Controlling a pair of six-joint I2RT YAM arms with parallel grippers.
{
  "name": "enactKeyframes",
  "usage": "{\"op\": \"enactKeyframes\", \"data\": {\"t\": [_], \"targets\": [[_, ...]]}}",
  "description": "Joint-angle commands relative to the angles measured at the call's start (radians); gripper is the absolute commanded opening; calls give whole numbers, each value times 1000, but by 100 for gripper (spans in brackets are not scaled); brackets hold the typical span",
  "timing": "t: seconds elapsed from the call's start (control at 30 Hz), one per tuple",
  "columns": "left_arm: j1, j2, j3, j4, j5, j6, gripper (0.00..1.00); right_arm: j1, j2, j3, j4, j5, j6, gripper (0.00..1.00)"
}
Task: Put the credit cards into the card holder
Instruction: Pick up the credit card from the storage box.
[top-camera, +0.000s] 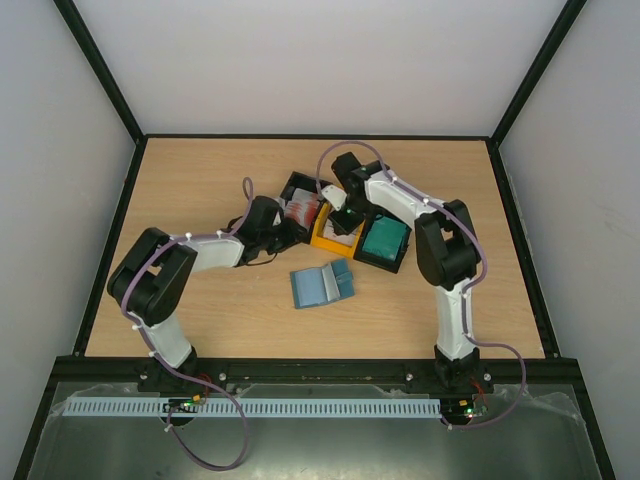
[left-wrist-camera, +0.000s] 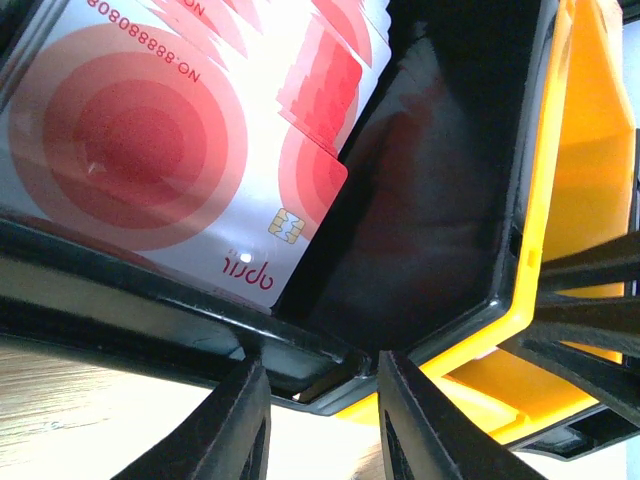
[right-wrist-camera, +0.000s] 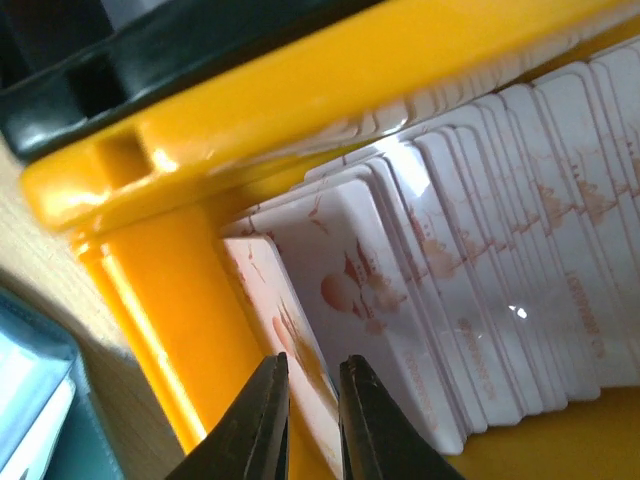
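Note:
I should use my right gripper to tip the front card (right-wrist-camera: 275, 306) onto the bin's front side (right-wrist-camera: 180, 310), then open the gripper and grip the card's edge, because the card stands steep against the stack in the yellow bin.
The card holder (top-camera: 322, 285) lies open and blue-teal on the table in front of the bins; its edge shows in the right wrist view (right-wrist-camera: 40, 420). Whitish credit cards (right-wrist-camera: 470, 260) stand packed in a yellow bin (right-wrist-camera: 300, 90). My right gripper (right-wrist-camera: 312, 362) reaches into that bin (top-camera: 325, 240), shut on the frontmost card (right-wrist-camera: 285, 290), one finger on each face. Red-and-white credit cards (left-wrist-camera: 150, 150) fill a black bin (left-wrist-camera: 430, 200). My left gripper (left-wrist-camera: 320, 365) is shut on the near corner of that bin's rim.
A second black bin (top-camera: 398, 262) with a green-teal stack of cards (top-camera: 383, 240) stands right of the yellow bin. All three bins sit side by side mid-table. Both arms (top-camera: 440, 250) bend inward over them. Dark frame posts (top-camera: 110, 100) edge the table.

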Motion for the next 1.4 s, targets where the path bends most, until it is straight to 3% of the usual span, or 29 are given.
{"op": "enactKeyframes", "data": {"t": [0.0,0.37,0.6,0.83,1.0,1.37], "targets": [[7,31,16,-27,-14,14,33,12,-58,-65,-68,-14,-4,14],[7,29,23,-38,-12,20,33,13,-53,-56,-96,-69,-14,12],[7,27,22,-39,-13,21,32,12,-100,-92,-82,-68,-4,18],[7,24,22,-42,-13,24,32,13,-53,-80,-83,-69,26,19],[7,23,23,-42,-16,26,33,12,-33,-72,-65,-46,49,26],[7,19,24,-44,-17,27,33,12,38,-14,-79,-105,110,24]]}}
